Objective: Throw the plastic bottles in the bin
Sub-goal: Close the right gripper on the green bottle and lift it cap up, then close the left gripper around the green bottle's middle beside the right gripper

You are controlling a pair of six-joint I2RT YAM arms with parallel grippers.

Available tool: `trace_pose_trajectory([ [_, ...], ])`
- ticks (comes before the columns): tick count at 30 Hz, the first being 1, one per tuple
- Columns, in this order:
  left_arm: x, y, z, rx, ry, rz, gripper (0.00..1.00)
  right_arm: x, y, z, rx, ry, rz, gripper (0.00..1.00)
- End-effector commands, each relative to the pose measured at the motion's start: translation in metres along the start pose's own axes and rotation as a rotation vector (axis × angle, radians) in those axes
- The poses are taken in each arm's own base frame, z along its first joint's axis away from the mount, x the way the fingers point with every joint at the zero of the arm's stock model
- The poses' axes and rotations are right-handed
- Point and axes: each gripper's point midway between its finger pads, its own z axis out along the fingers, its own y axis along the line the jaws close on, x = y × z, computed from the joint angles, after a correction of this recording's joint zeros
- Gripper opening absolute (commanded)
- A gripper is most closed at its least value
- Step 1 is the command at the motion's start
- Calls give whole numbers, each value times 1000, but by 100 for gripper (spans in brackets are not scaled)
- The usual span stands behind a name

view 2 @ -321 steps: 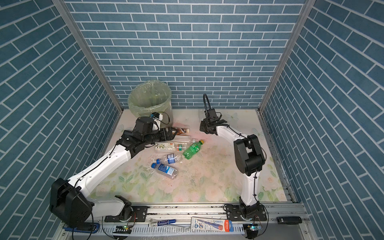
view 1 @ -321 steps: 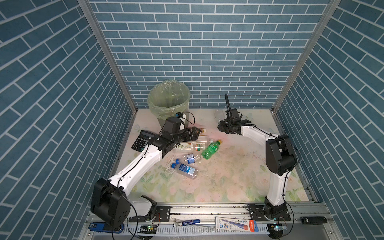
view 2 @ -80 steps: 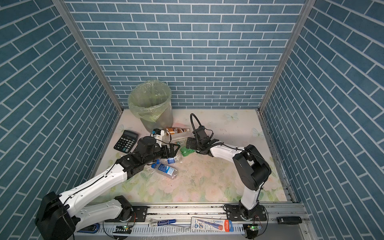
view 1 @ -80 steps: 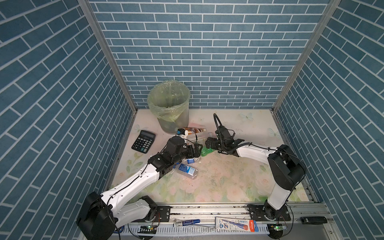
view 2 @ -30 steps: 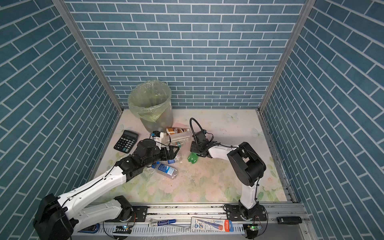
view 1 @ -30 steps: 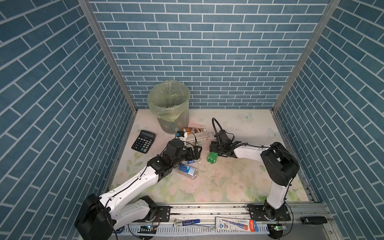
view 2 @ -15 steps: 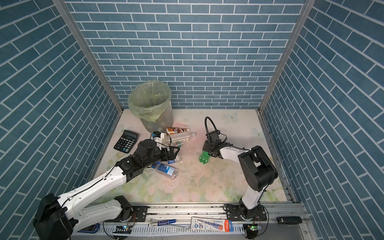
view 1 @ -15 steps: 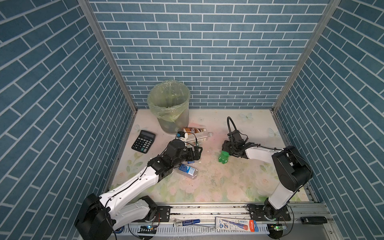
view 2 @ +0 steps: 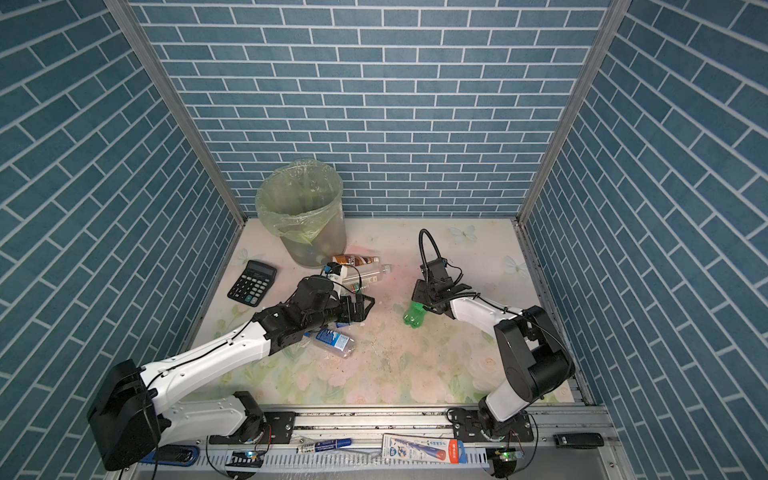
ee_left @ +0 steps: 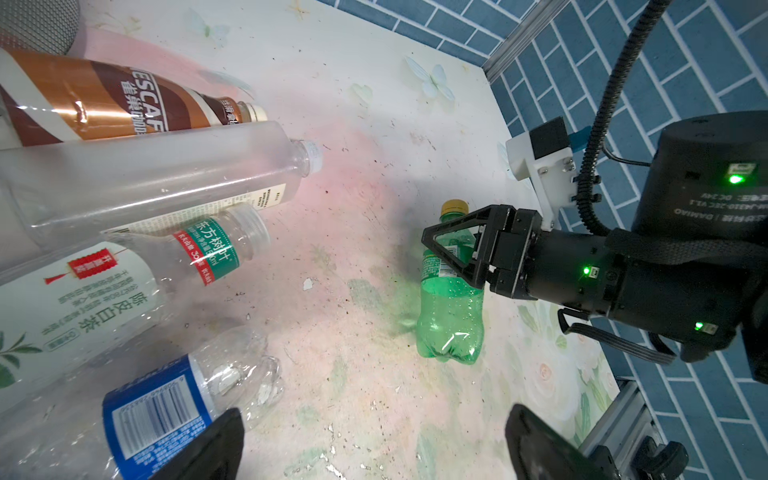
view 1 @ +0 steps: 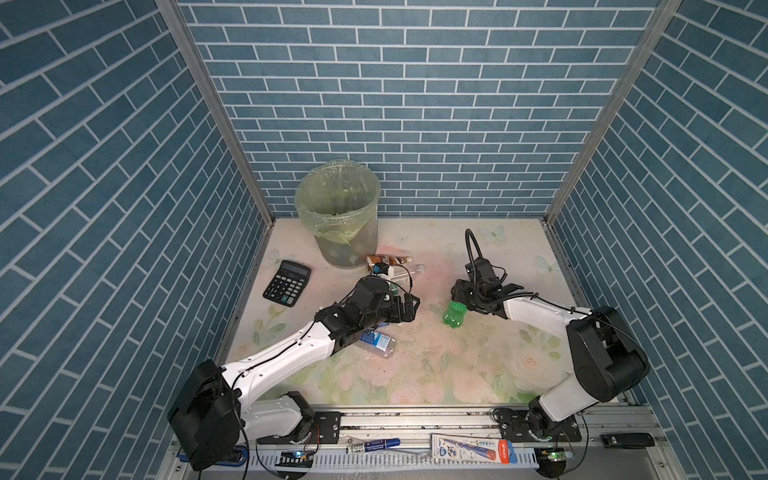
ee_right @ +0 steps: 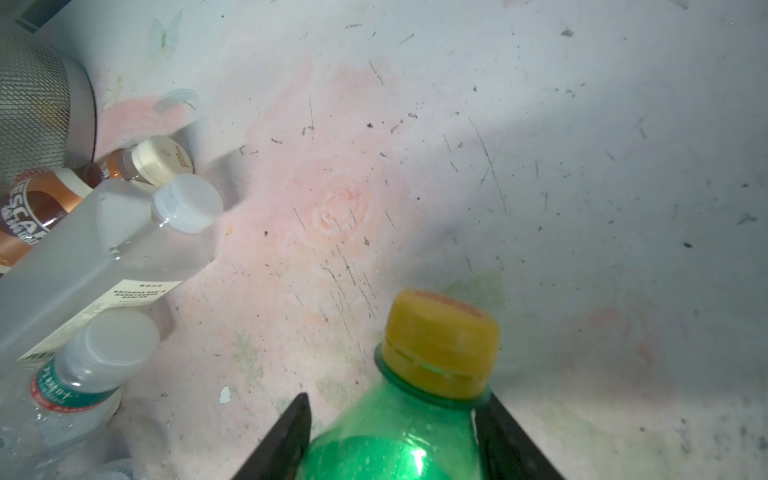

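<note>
The robot's right gripper has the green bottle's shoulder (ee_left: 461, 238) and its lower half (view 1: 453, 317) is free, so the left gripper goes on toward that half before it closes there.
A green bottle (view 1: 454, 314) with a yellow cap (ee_right: 441, 340) is tipped over right of centre, its base toward the front. My right gripper (view 1: 460, 297) is shut on its shoulder, one finger pressed against each side (ee_right: 494, 428). Whether its base touches the mat I cannot tell. My left gripper (view 1: 409, 309) hovers open over a cluster of lying plastic bottles: a brown one (ee_left: 95, 104), a clear square one (ee_left: 158, 174), a white-labelled one (ee_left: 104, 282) and a blue-labelled one (ee_left: 166, 399). The bin (view 1: 337, 189), lined with a green bag, stands at the back left.
A black calculator (view 1: 287, 282) lies left of the bottles, near the left wall. Blue brick walls close in three sides. A marker (view 1: 374, 444) and a tube (view 1: 473, 446) lie on the front rail.
The right gripper has carried the green bottle to the right, away from the cluster, with its jaws narrowing onto it. The left arm has moved across and down and stays open.
</note>
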Motion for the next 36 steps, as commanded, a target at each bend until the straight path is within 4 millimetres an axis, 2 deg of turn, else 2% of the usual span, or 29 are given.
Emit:
trace_pose_trajectory([
  [1, -11, -8, 3, -6, -8, 19, 99, -21, 15, -19, -48, -8, -22, 44],
  [8, -33, -30, 20, 7, 18, 131, 99, -73, 50, -44, -143, -54, -14, 44],
  [11, -37, -44, 35, 49, 46, 170, 99, -92, 68, -54, -207, -64, -6, 44],
  [14, -46, -50, 44, 41, 55, 204, 99, -111, 83, -66, -253, -88, -4, 44],
  [17, -57, -61, 54, 59, 50, 222, 99, -122, 98, -75, -304, -101, 10, 44],
  [20, -64, -72, 66, 85, 56, 226, 99, -128, 107, -83, -343, -108, 22, 44],
  [26, -77, -84, 79, 120, 20, 202, 99, -133, 112, -90, -358, -117, 24, 44],
  [36, -76, -89, 95, 150, 28, 169, 99, -136, 118, -91, -405, -111, 65, 45],
])
